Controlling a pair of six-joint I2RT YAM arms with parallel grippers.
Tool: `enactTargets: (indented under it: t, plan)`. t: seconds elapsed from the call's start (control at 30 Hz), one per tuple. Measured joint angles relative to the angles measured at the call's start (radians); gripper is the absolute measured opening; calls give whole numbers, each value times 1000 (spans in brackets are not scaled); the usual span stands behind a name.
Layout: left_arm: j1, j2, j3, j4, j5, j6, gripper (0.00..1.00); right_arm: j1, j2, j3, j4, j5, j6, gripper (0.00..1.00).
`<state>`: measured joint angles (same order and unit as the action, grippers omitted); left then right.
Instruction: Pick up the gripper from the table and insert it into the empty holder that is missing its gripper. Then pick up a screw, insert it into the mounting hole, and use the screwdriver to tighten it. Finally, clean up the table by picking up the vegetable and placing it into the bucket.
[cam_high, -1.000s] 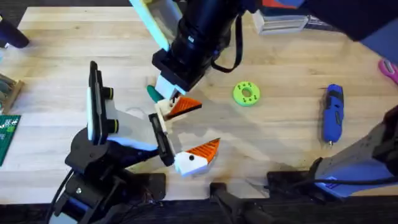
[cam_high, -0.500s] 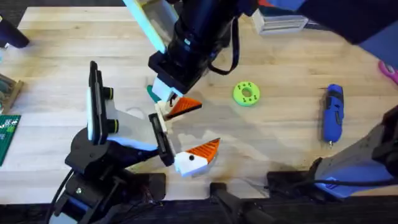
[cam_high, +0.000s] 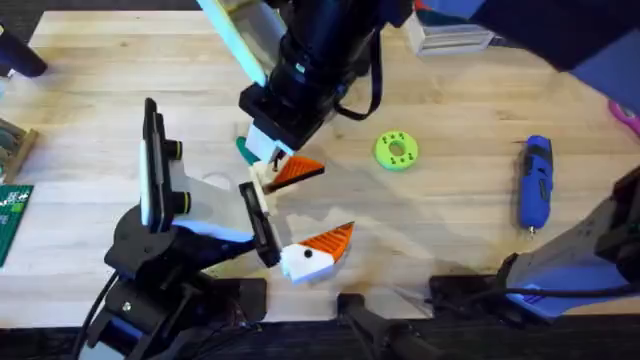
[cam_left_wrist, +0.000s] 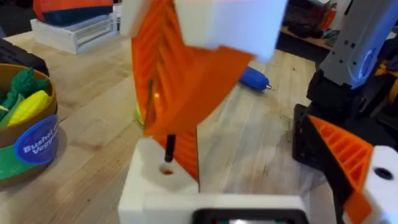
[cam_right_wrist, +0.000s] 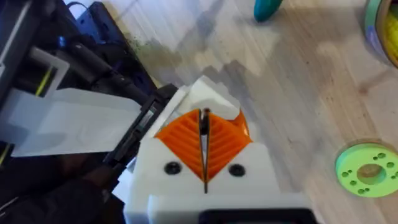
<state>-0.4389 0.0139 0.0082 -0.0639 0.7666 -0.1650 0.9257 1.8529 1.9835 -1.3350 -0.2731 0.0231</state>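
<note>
I expect the screw (cam_left_wrist: 170, 148) to slide down until only its head shows when I push it in, because its tip is over the open mounting hole (cam_left_wrist: 166, 169).
The gripper's white block (cam_high: 262, 186) sits on the end of the black holder (cam_high: 263, 226) of my left gripper (cam_high: 310, 208), which stands open, its other orange finger (cam_left_wrist: 343, 155) well apart. My right gripper (cam_right_wrist: 204, 146) reaches across from the far side and is shut on a thin dark screw (cam_left_wrist: 168, 148). The screw's tip is at the mounting hole (cam_left_wrist: 166, 170) in the white block (cam_left_wrist: 155, 186). The dark green vegetable (cam_high: 243, 150) lies just beyond them. The blue screwdriver (cam_high: 535, 185) lies at the right. The bucket (cam_left_wrist: 28, 146) holds yellow and green toys.
A lime-green disc with holes (cam_high: 396, 150) lies right of the grippers. Pink scissor handles (cam_high: 626, 112) show at the right edge and a white box (cam_high: 450, 38) at the back. A green circuit board (cam_high: 12, 215) lies at the left edge.
The right arm has shifted slightly to the left over the white block, still holding the screw. Nothing else has moved.
</note>
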Motion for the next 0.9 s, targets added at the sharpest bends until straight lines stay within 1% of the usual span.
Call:
enactTargets:
  t: [0.3,0.9]
  plan:
    - [0,0,0,0,0,-1,985,0,28,0,2,3,0,7]
    - [0,0,0,0,0,0,985,0,28,0,-14,-14,-4,7]
